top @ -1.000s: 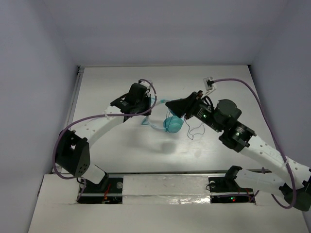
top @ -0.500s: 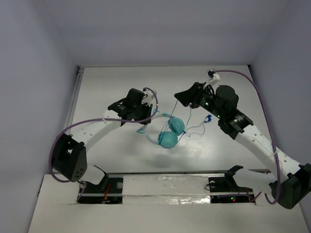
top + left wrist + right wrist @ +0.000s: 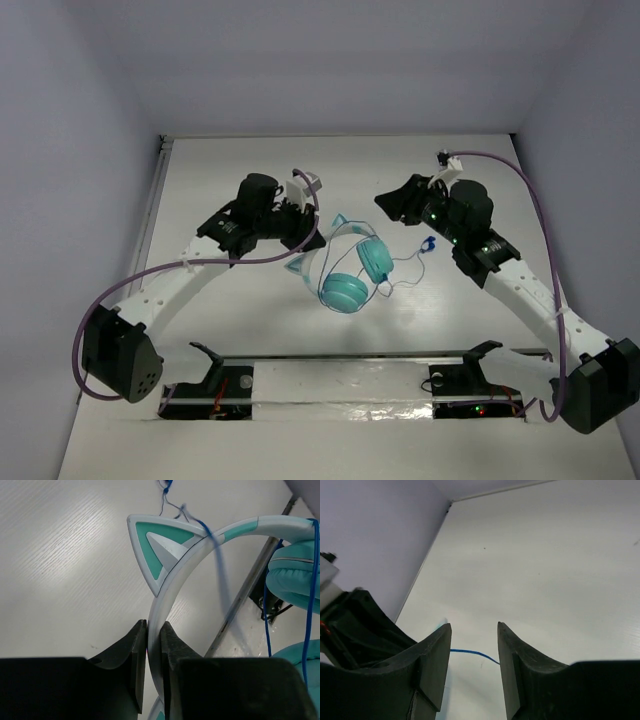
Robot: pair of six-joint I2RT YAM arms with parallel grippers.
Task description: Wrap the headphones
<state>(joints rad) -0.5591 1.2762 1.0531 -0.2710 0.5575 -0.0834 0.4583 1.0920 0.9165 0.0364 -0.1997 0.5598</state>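
Note:
The ear cups [image 3: 345,293] are hanging low over the blue cord, so my left gripper should raise the headphones first, and then my right gripper should take the cord [image 3: 387,289] below.
The teal headphones [image 3: 350,272] hang from my left gripper [image 3: 302,238], which is shut on the pale headband [image 3: 172,592] just below a cat-ear point [image 3: 157,545]. Two turquoise ear cups [image 3: 375,260] sit toward the front right of the band and also show at the right edge of the left wrist view [image 3: 296,582]. The thin blue cord [image 3: 405,262] trails from the cups to a small knot [image 3: 428,243]. My right gripper [image 3: 384,201] is open, behind and right of the cups. In the right wrist view a strand of cord [image 3: 470,653] runs behind its open fingers [image 3: 474,630].
White table [image 3: 230,300] walled by pale panels on three sides. A metal rail [image 3: 340,355] runs along the near edge between the arm bases. Thick purple robot cables [image 3: 520,190] loop over both arms.
My right gripper drew back to the right, away from the headphones, and the cord went slack. My left arm rose and the ear cups turned toward the front.

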